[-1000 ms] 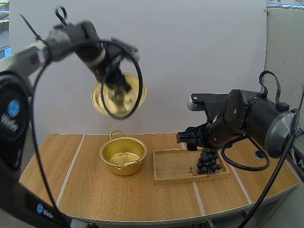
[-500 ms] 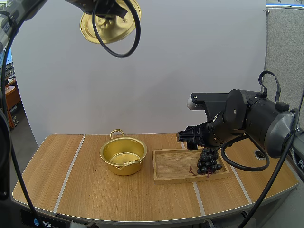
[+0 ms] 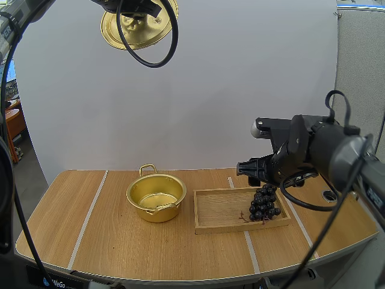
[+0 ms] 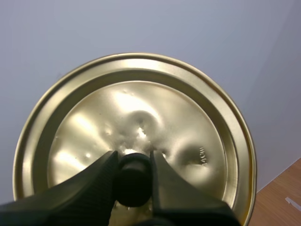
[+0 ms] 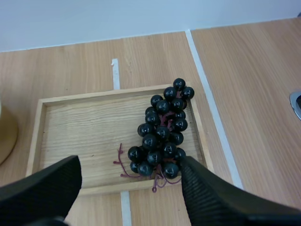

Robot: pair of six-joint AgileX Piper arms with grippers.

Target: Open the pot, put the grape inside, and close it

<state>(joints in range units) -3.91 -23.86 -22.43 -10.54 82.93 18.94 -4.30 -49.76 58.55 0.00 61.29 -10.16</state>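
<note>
I expect the bunch of dark grapes (image 3: 264,203) to come up in one piece and leave the tray empty when I lift it, because purple stems (image 5: 167,120) run between the grapes.
The golden pot (image 3: 156,197) stands open on the table, left of the wooden tray (image 3: 218,211). Its golden lid (image 3: 139,25) is held high above the table by my left gripper (image 4: 134,176), whose fingers pinch the lid's black knob (image 4: 134,181). A bunch of dark grapes (image 3: 264,203) (image 5: 163,132) lies at one end of the tray (image 5: 75,136). My right gripper (image 5: 127,188) hovers open above the tray, one finger close to the bunch's lower end. In the high view my right gripper (image 3: 248,170) sits just above the grapes.
A round hole (image 3: 329,195) sits in the tabletop right of the tray. White stripes (image 3: 90,211) run across the wooden table.
My left arm has lifted the lid from above the pot to high overhead. My right arm has shifted a little right, over the grapes.
</note>
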